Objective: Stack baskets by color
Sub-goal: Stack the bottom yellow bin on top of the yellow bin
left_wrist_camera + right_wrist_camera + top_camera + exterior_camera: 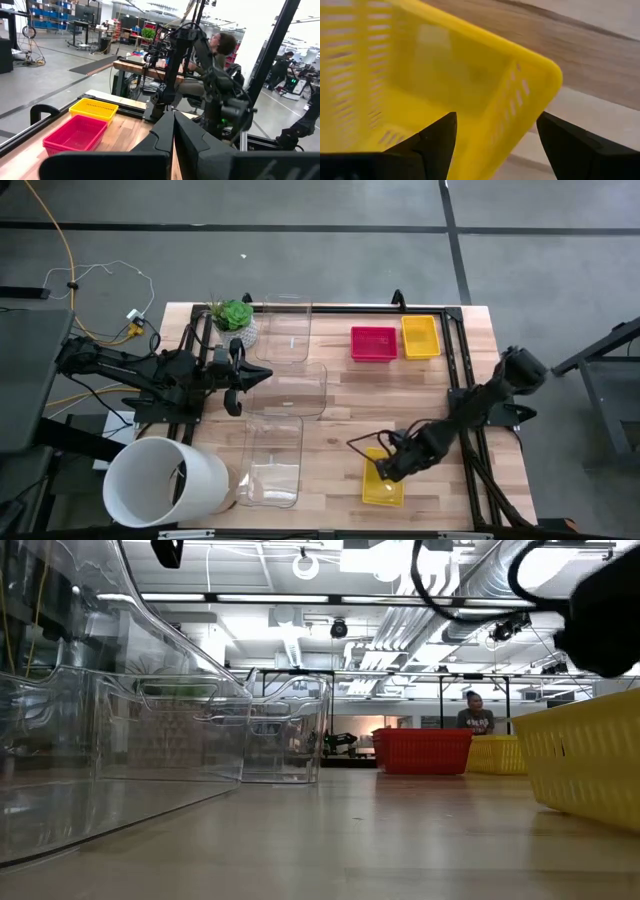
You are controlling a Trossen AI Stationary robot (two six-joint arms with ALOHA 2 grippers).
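I see that the sides of the open basket slope inward [506,110] below the basket's rim. The near yellow basket [383,491] should fit down inside the second yellow basket when I lower it.
A yellow basket [383,483] rests flat on the table near the front edge, right of centre; in the low view this yellow basket [585,765] fills the right side. My right gripper [386,469] hangs over it, pointing steeply down and open. In the right wrist view my right gripper [495,142] straddles the basket's wall [505,112] close to a corner, one finger inside and one outside, with a gap on each side. A red basket [373,343] and a second yellow basket [420,337] sit side by side at the far edge. My left gripper [250,377] waits shut at the left, above the table.
Three clear plastic bins [272,460] [292,390] [286,330] stand in a row left of centre. A big white cylinder [165,480] lies at the front left corner and a small green plant [235,315] stands at the far left. Bare wood lies between the far baskets and the near one.
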